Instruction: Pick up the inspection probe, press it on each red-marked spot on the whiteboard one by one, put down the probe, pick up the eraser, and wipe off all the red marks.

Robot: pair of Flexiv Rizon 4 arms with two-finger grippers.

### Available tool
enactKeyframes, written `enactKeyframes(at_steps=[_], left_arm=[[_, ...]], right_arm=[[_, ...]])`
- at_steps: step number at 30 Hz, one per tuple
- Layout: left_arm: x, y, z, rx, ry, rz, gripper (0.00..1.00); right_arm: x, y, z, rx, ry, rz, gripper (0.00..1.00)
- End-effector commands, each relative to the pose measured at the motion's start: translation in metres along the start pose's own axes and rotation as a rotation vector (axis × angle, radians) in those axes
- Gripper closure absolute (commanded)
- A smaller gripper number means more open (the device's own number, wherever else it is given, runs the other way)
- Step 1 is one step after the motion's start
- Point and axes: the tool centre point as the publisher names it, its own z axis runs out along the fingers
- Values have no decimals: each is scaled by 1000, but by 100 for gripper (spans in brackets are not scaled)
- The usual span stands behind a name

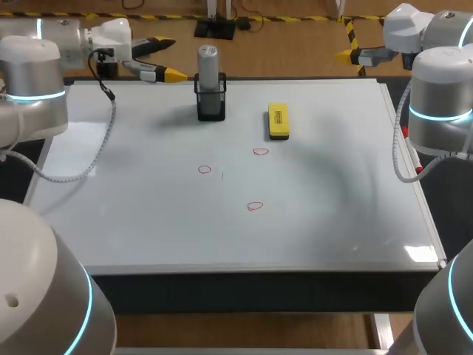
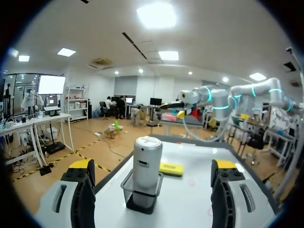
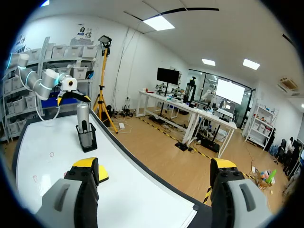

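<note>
I expect the black mesh holder (image 1: 211, 105) to stay standing behind when I lift the probe, because a gap (image 2: 128, 183) shows between the probe and the holder's rim.
The silver cylinder (image 1: 208, 68) stands upright in a black mesh holder (image 1: 211, 105) at the back of the whiteboard (image 1: 148, 222). A yellow eraser (image 1: 278, 120) lies to its right. Three small red marks (image 1: 205, 170) (image 1: 260, 152) (image 1: 255, 206) are drawn mid-board. My left gripper (image 1: 171, 59) hovers open at the back left, just left of the cylinder. In the left wrist view the cylinder (image 2: 146, 161) stands straight ahead of the open left gripper (image 2: 153, 167), apart from its fingers. My right gripper (image 1: 349, 42) is open past the back right edge, holding nothing (image 3: 154, 166).
In the right wrist view the cylinder (image 3: 83, 118), its holder (image 3: 88, 139) and the eraser (image 3: 102, 175) lie ahead and to one side, with my left arm's gripper (image 3: 71, 97) beyond them. The board's metal frame (image 1: 410, 185) runs along the right edge.
</note>
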Motion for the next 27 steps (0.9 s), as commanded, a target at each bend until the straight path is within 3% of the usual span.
enactKeyframes(at_steps=[1, 18, 27], left_arm=[[-5, 9, 11, 31, 35, -4, 0], [-17, 15, 41, 79, 75, 17, 0], [-14, 17, 65, 94, 102, 5, 0]], right_arm=[[0, 0, 0, 0, 0, 0, 0], [0, 0, 0, 0, 0, 0, 0], [0, 0, 0, 0, 0, 0, 0]])
